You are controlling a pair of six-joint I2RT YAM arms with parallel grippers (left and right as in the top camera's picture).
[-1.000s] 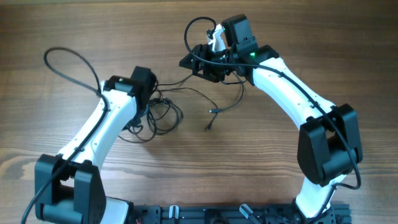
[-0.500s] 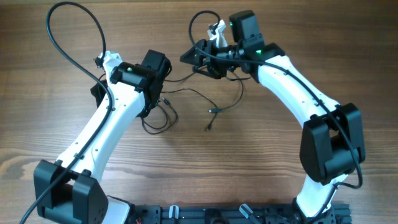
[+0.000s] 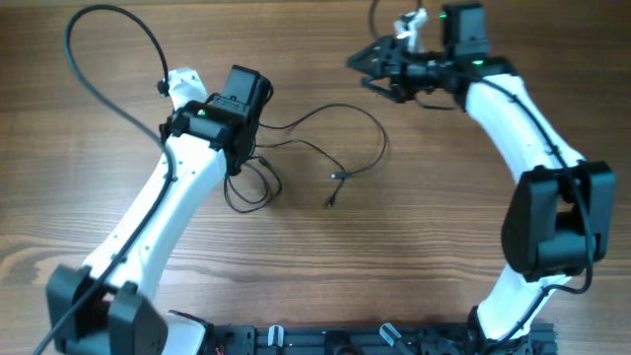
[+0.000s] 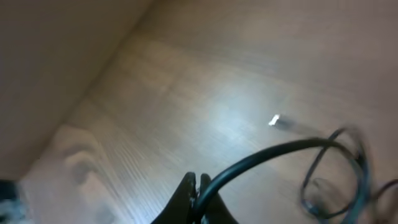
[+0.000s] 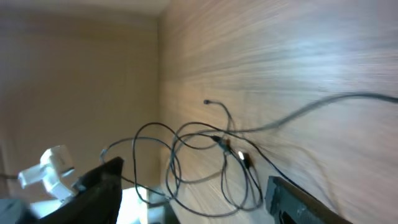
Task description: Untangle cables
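The tangle (image 3: 254, 189) is bunched far from my right gripper, so my left gripper should bring its cable toward the cables' plug ends (image 3: 336, 179), where my right gripper can pull strands of cable out.
The cables (image 3: 296, 148) are thin black cords on the wooden table: a small tangle (image 3: 251, 185) beside the left arm, a wide loop reaching right, and two plug ends (image 3: 337, 177) near the middle. My left gripper (image 3: 240, 156) sits over the tangle. In the left wrist view it (image 4: 196, 182) is shut, with a black cable (image 4: 273, 152) running out from between its fingers. My right gripper (image 3: 368, 69) hovers at the far side of the table, just right of centre, well clear of the cords. In the right wrist view it (image 5: 194, 173) stands wide open and holds nothing, with the cables (image 5: 205, 155) lying beyond it.
The left arm's thick black cable (image 3: 108, 39) arcs high over the table's far left. A white connector (image 3: 407, 22) sticks up on the right wrist. The arm bases and a black rail (image 3: 325, 340) line the near edge.
My right gripper has opened wider and swung up and to the right, away from the cords. The loop it was at now lies on the table. My left arm rose and shifted towards the far side.
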